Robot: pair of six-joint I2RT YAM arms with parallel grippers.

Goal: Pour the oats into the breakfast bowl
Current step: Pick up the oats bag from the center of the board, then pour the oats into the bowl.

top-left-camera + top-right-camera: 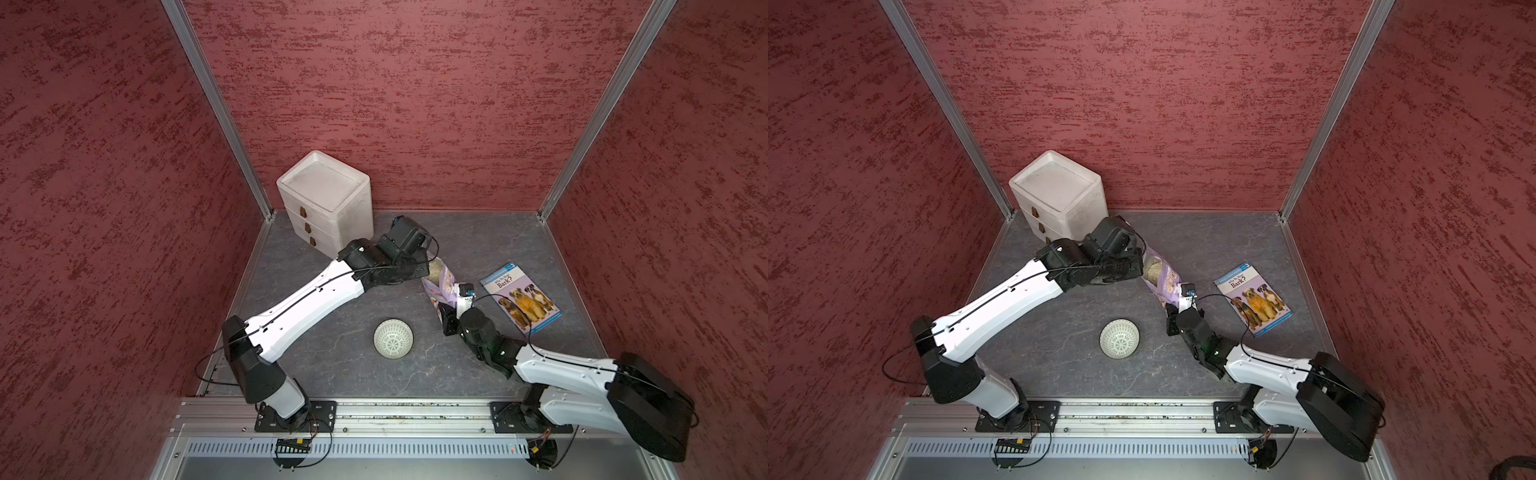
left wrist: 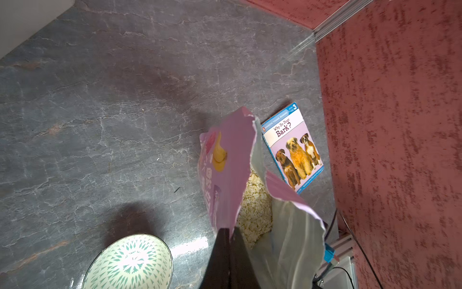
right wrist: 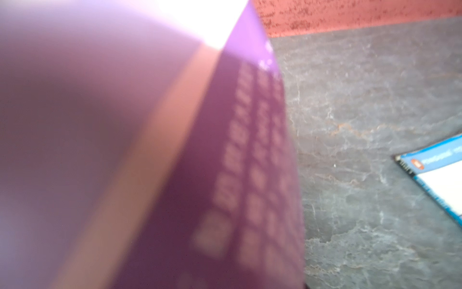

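Observation:
I should open my left gripper next and let go of the pouch's top edge [image 2: 236, 222], as my right gripper now has hold of the pouch and will tip it over the breakfast bowl [image 1: 392, 338].
The lilac pouch [image 1: 444, 282] [image 1: 1167, 278] stands open on the grey floor right of centre, and pale oats [image 1: 434, 270] [image 2: 255, 207] show inside its torn mouth. My left gripper [image 2: 230, 229] is shut on the pouch's top edge [image 2: 235, 150]; in both top views its wrist hides the fingers. My right gripper [image 1: 451, 301] [image 1: 1177, 303] is closed around the pouch's lower part, and the pouch [image 3: 225, 150] fills the left and middle of the right wrist view. The patterned white breakfast bowl [image 1: 392, 338] [image 1: 1119, 338] [image 2: 130, 262] sits upright in front of the pouch, apart from it and to its left.
A tall white drawer box [image 1: 324, 199] [image 1: 1057, 195] stands at the back left, close behind the left wrist. A blue book with dogs [image 1: 521, 297] [image 1: 1252, 297] [image 2: 292, 147] lies flat right of the pouch. Red walls close in three sides.

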